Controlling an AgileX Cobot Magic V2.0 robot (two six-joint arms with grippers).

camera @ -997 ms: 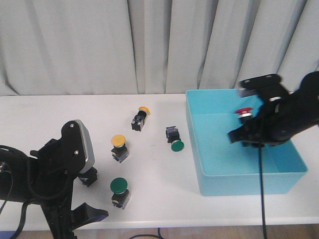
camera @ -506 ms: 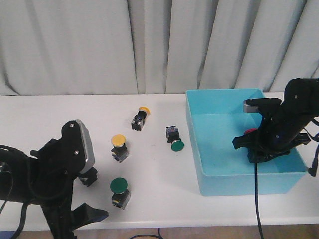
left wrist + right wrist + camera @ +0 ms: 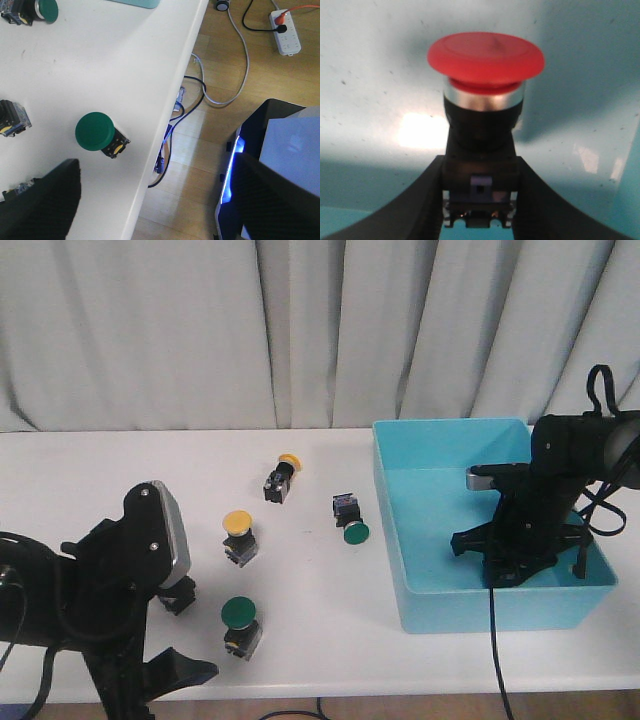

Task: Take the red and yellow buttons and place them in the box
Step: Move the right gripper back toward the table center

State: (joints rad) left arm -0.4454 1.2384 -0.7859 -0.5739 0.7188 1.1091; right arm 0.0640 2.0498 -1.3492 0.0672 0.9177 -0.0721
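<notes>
Next, I pass the upright yellow button (image 3: 240,537) from my left gripper to my right gripper, because the button stands on my left gripper's side, across from the box (image 3: 440,490).
My right gripper (image 3: 518,562) is down inside the turquoise box (image 3: 450,424), near its front wall. In the right wrist view the gripper (image 3: 480,200) is shut on the black body of a red button (image 3: 485,55), whose cap hangs just above the box floor. In the front view the arm hides the red button. One yellow button (image 3: 237,525) stands upright on the white table. Another yellow button (image 3: 283,475) lies on its side farther back. My left gripper (image 3: 180,635) is open and empty at the table's front left edge, and it also shows in the left wrist view (image 3: 160,210).
Two green-capped buttons lie on the table: one (image 3: 350,521) near the box's left wall, one (image 3: 240,618) by the front edge, next to my left gripper (image 3: 95,132). The table's front edge (image 3: 170,125) drops to a floor with cables and a power strip (image 3: 285,30).
My right gripper has gone down into the box with the red button and shifted a little to the left. The left arm and the table's buttons have not moved.
</notes>
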